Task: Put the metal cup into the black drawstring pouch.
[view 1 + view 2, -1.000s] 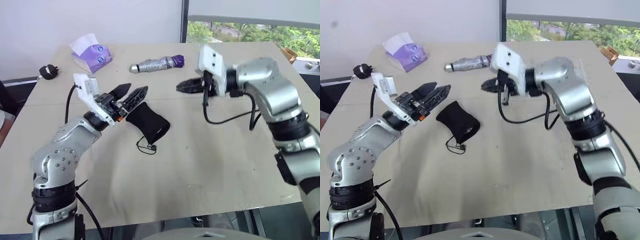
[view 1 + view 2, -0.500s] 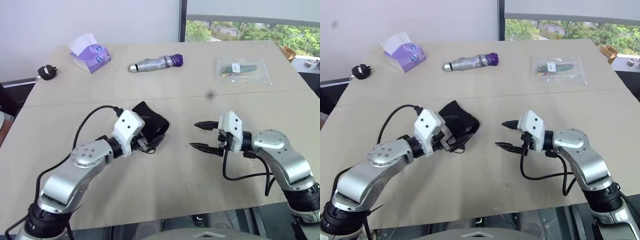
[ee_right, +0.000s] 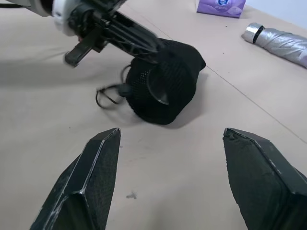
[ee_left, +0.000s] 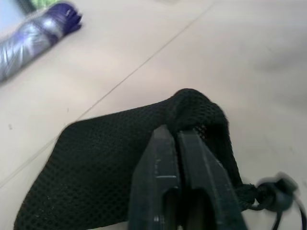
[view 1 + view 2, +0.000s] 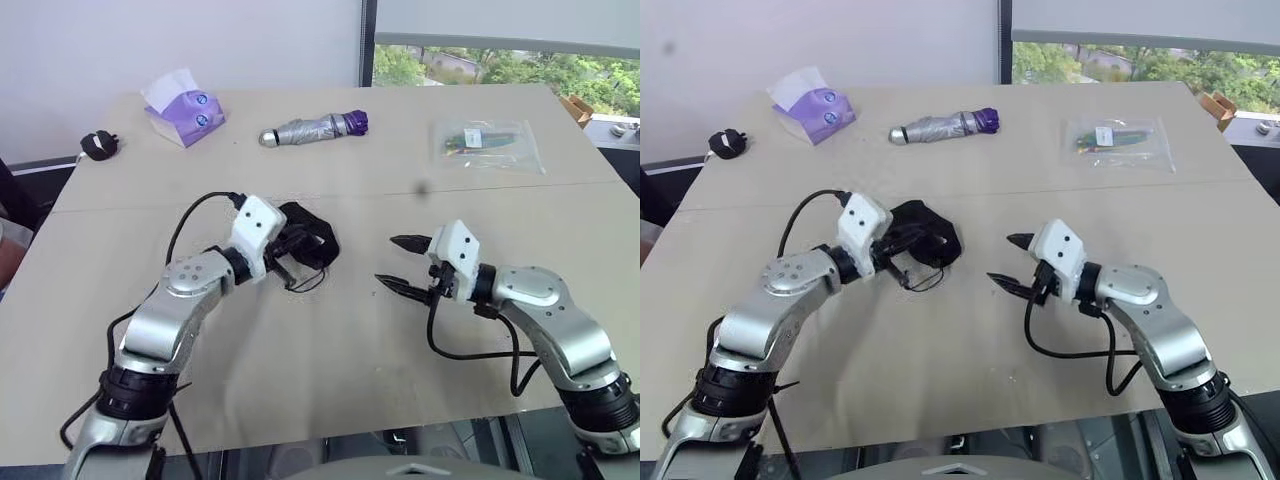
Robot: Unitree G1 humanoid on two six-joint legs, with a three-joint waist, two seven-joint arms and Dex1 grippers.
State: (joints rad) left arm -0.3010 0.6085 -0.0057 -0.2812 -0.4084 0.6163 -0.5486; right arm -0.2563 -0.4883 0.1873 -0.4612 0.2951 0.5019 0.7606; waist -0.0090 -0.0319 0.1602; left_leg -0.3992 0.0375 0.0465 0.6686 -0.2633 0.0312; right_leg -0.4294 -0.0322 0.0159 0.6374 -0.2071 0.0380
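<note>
I should lift and turn the pouch so that my right gripper can take the cord loop (image 5: 308,286), which lies slack while my left gripper pinches the mesh (image 5: 318,236).
The black drawstring pouch (image 5: 312,243) lies bunched on the table, left of centre, with its cord looping toward the front. My left gripper (image 4: 176,133) is shut on a pinched fold of the pouch's mesh fabric. To the right of the pouch, my right gripper (image 5: 387,261) hovers just above the table, open and with nothing between its fingers, pointing at the pouch (image 3: 165,91). The metal cup is hidden. A pale curved glint shows through the pouch's mesh in the right wrist view, and I cannot tell what it is.
At the back of the table lie a silver-and-purple folded umbrella (image 5: 315,128), a purple tissue pack (image 5: 183,108), a black plug adapter (image 5: 97,145) and a clear plastic bag (image 5: 487,143). A seam crosses the table behind the pouch.
My left gripper came down from open above the table onto the pouch and shut on its fabric, bunching it. My right gripper dropped from the back of the table to beside the pouch and opened.
</note>
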